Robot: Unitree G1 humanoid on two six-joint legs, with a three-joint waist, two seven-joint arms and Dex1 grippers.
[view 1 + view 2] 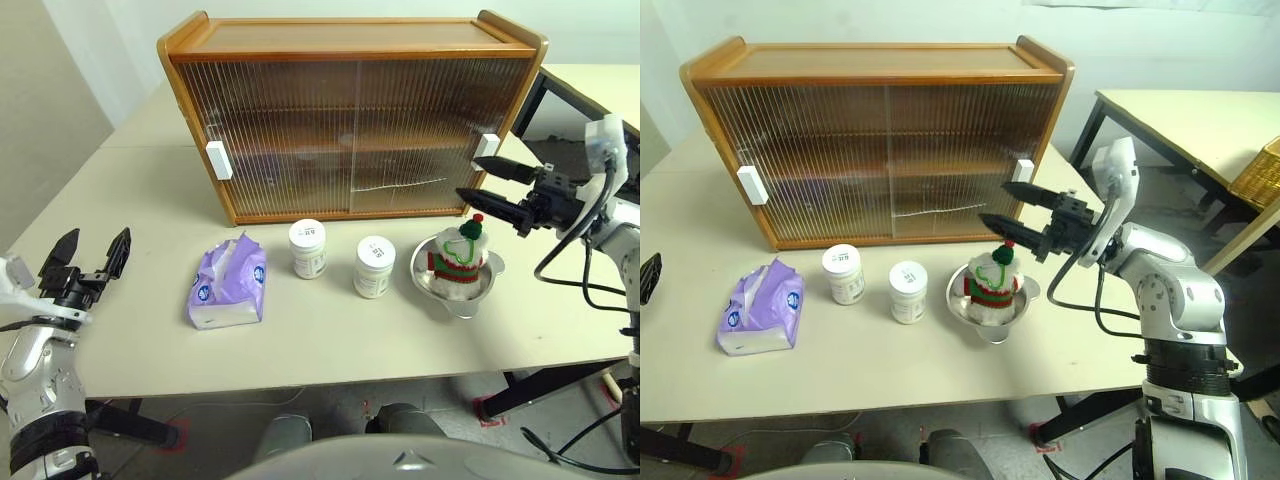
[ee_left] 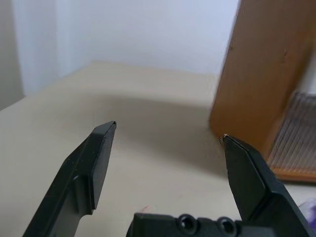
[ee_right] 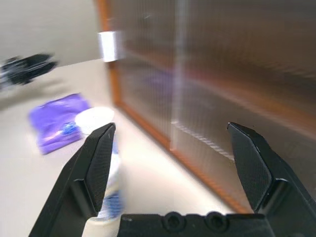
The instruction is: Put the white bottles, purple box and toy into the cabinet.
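Observation:
The closed sliding doors (image 1: 285,140) are in the way of the cabinet's shelves, so the robot's right gripper should wait while its left gripper pushes aside the white handle (image 1: 219,160) behind the purple box.
The cabinet (image 1: 350,120) stands at the back of the table with both ribbed sliding doors closed and a white handle (image 1: 218,160) at each outer edge. In front of it lie the purple box (image 1: 228,285), two white bottles (image 1: 307,248) (image 1: 374,266), and the toy (image 1: 460,250), which sits in a steel bowl (image 1: 480,295). My right gripper (image 1: 467,178) is open and level, pointing left just above the toy and close to the cabinet's right handle (image 1: 486,146). My left gripper (image 1: 97,237) hangs open over the table's left side, well apart from the purple box.
A second table (image 1: 1180,110) with a dark frame stands to the right, with a wicker basket (image 1: 1260,170) on it. A black cable (image 1: 570,250) loops under my right arm. Bare tabletop lies between the objects and the front edge.

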